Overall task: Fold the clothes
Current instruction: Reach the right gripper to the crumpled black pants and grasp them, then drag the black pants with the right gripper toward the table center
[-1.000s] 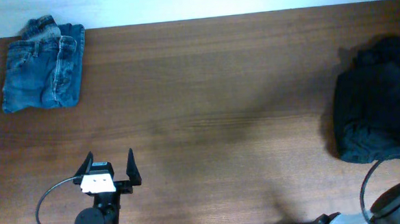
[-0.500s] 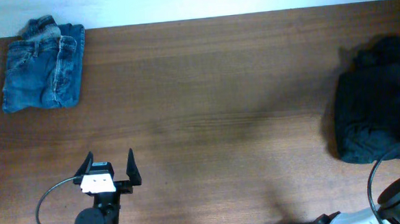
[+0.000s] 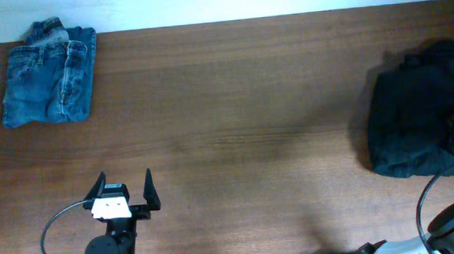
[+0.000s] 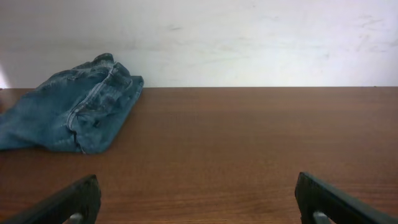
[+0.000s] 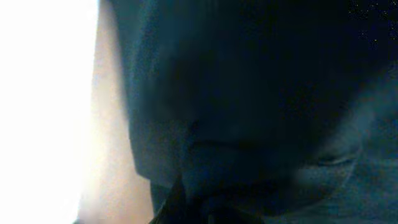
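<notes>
The table's middle point(image 3: 238, 119) is clear beside the black garment point(image 3: 407, 125) in my right gripper. I should keep pulling the garment until its edge gets to the middle, then let go.
A crumpled black garment point(image 3: 413, 117) lies at the table's right edge and fills the right wrist view point(image 5: 249, 93). My right gripper point(image 5: 205, 208) is buried in its folds, shut on the dark cloth; its fingers barely show against the fabric. Folded blue jeans point(image 3: 49, 74) lie at the far left corner, also in the left wrist view point(image 4: 74, 112). My left gripper point(image 3: 124, 180) rests near the front left, open and holding nothing, its fingertips point(image 4: 68, 202) wide apart over bare wood.
The brown wooden table point(image 3: 235, 126) ends at a white wall along the back. A grey cable point(image 3: 50, 237) loops beside the left gripper. The right arm's cable and body point(image 3: 450, 220) sit at the front right corner.
The right gripper has shut on the black garment, and the pile has shifted a little to the left. The left arm and the jeans have not moved.
</notes>
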`<action>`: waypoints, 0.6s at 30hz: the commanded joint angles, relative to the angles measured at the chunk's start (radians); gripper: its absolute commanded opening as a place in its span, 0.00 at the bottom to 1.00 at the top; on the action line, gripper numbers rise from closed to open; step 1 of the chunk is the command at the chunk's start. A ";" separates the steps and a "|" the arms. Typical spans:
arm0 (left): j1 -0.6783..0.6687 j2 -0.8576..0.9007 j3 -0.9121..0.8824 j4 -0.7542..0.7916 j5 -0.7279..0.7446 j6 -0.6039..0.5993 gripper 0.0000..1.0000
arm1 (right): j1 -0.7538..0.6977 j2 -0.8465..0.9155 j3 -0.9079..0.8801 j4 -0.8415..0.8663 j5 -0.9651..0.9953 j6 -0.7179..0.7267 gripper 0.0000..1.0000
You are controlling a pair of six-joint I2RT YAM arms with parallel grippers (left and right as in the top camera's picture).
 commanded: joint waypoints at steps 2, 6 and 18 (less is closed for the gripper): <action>0.006 -0.009 -0.003 -0.008 -0.010 0.012 0.99 | 0.105 -0.098 0.028 -0.014 -0.218 -0.008 0.04; 0.006 -0.009 -0.002 -0.008 -0.010 0.012 1.00 | 0.225 -0.162 0.028 -0.014 -0.186 -0.013 0.04; 0.006 -0.009 -0.002 -0.008 -0.011 0.012 0.99 | 0.753 -0.255 0.028 -0.008 0.107 -0.014 0.04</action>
